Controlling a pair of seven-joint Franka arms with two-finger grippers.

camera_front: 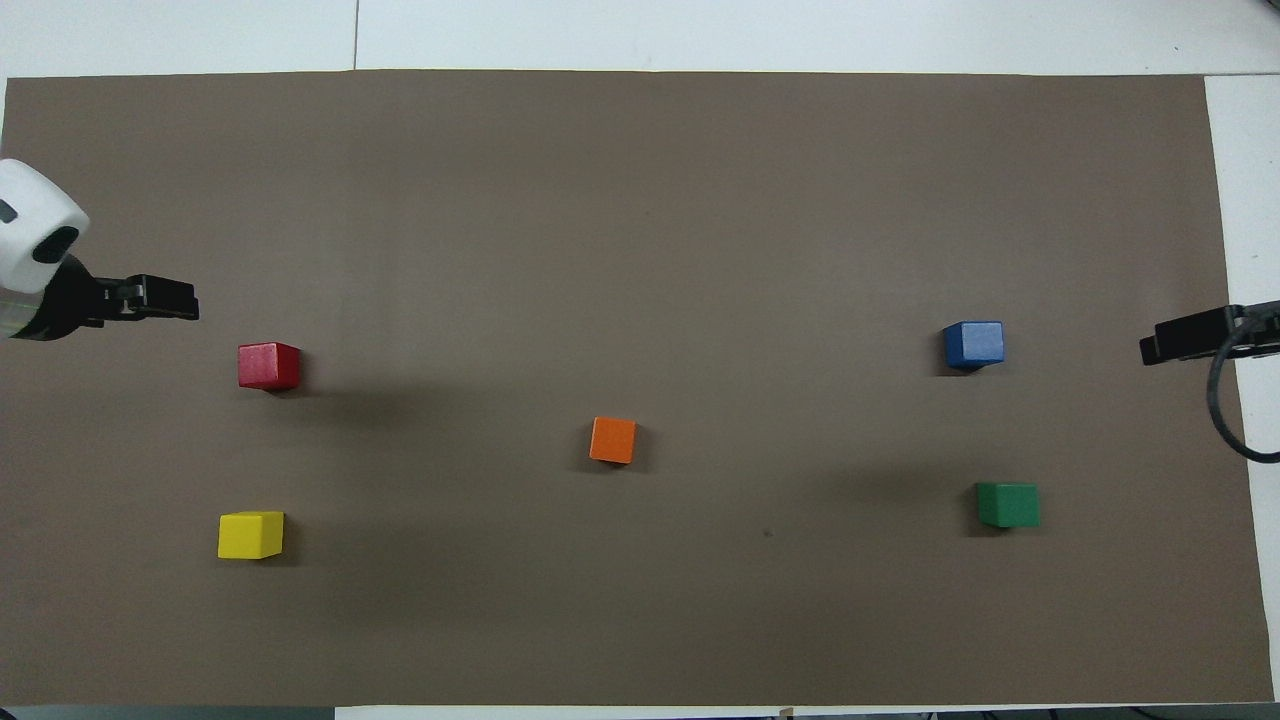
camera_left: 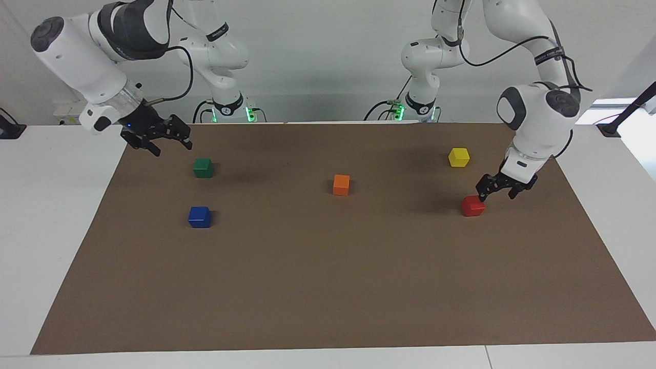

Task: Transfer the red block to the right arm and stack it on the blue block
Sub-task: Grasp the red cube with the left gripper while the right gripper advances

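The red block (camera_front: pixel 268 366) lies clear of the yellow cube (camera_front: pixel 251 535). My left gripper goes down over the red block next until its open fingers are around the block's sides.
The red block (camera_left: pixel 472 206) sits on the brown mat toward the left arm's end; it also shows in the overhead view (camera_front: pixel 268 365). My left gripper (camera_left: pixel 497 192) is open and empty, low over the mat beside the red block and apart from it; it also shows in the overhead view (camera_front: pixel 180 300). The blue block (camera_left: pixel 200 217) sits toward the right arm's end, also in the overhead view (camera_front: pixel 972 344). My right gripper (camera_left: pixel 164 141) is open and empty, raised over the mat's edge at the right arm's end, also in the overhead view (camera_front: pixel 1165 345).
An orange cube (camera_left: pixel 341 185) sits mid-mat. A yellow cube (camera_left: pixel 458 157) lies nearer the robots than the red block. A green cube (camera_left: pixel 203 167) lies nearer the robots than the blue block. The brown mat (camera_left: pixel 328 287) covers most of the white table.
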